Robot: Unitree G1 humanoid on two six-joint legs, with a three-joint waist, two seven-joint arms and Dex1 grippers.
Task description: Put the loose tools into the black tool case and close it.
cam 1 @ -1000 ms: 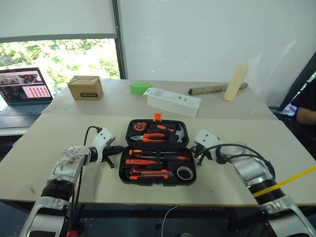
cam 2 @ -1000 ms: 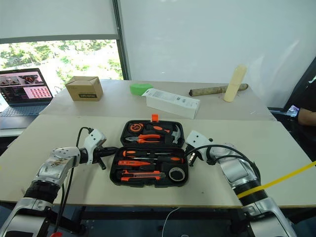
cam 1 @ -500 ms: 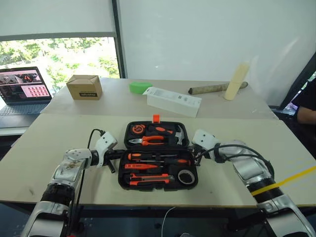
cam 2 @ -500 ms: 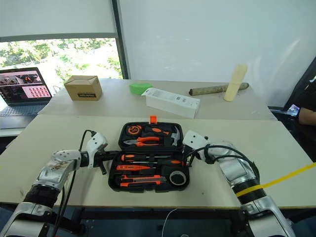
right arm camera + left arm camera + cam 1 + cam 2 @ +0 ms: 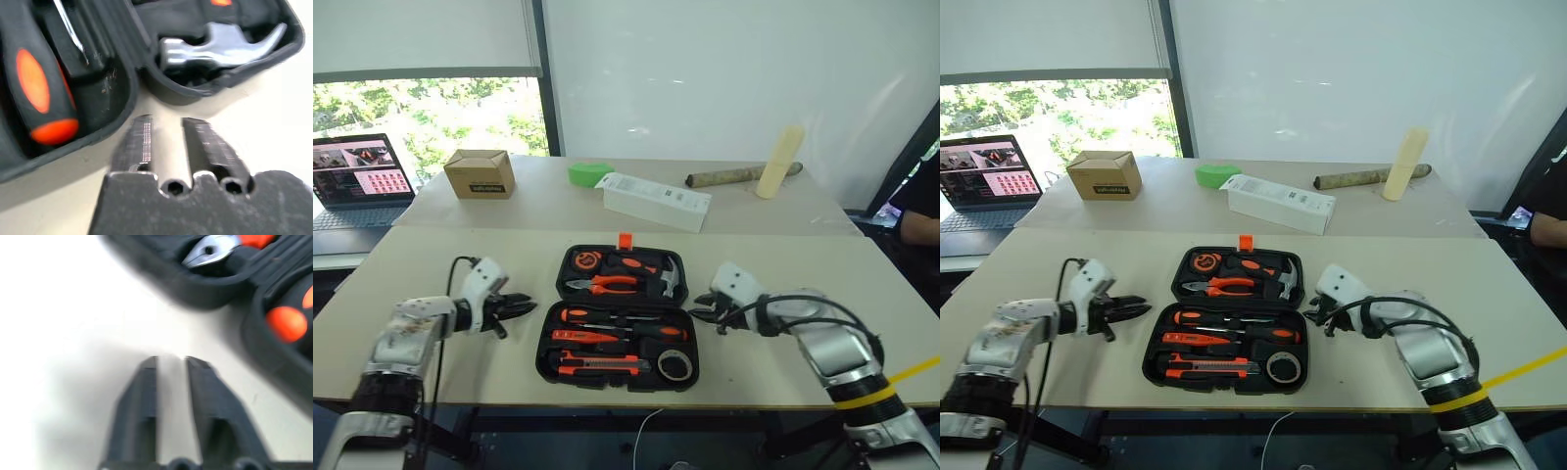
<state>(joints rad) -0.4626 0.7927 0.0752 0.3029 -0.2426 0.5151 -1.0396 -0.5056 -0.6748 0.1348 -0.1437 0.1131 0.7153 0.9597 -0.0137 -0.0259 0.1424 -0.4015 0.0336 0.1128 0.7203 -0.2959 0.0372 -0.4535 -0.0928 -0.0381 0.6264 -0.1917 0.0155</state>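
The hammer (image 5: 670,278) lies deep in a fitted slot, so the far half (image 5: 623,274) will swing up with its tools still in place when the robot lifts it.
The black tool case (image 5: 551,353) lies open and flat at the middle of the near table. Two orange-black screwdrivers (image 5: 607,316), the utility knife (image 5: 592,363) and the whitish-grey tape roll (image 5: 673,364) lie in its near half. Pliers (image 5: 607,284) and a hammer (image 5: 671,277) fill the far half, which has an orange latch (image 5: 626,239). My left gripper (image 5: 521,307) is on the table left of the case, apart from it, open and empty. My right gripper (image 5: 701,311) hovers just off the case's right side, open and empty. The right wrist view shows the hammer head (image 5: 220,46).
On the far table are a long white box (image 5: 657,201), a cardboard box (image 5: 481,173), a green object (image 5: 590,174), a cardboard tube (image 5: 734,176) and a cream cylinder (image 5: 779,162). A laptop (image 5: 357,176) sits far left. A person's arm (image 5: 922,227) shows at the right edge.
Both grippers were shut against the case's sides. They have drawn away from it, the left one further to the left, and their fingers have parted.
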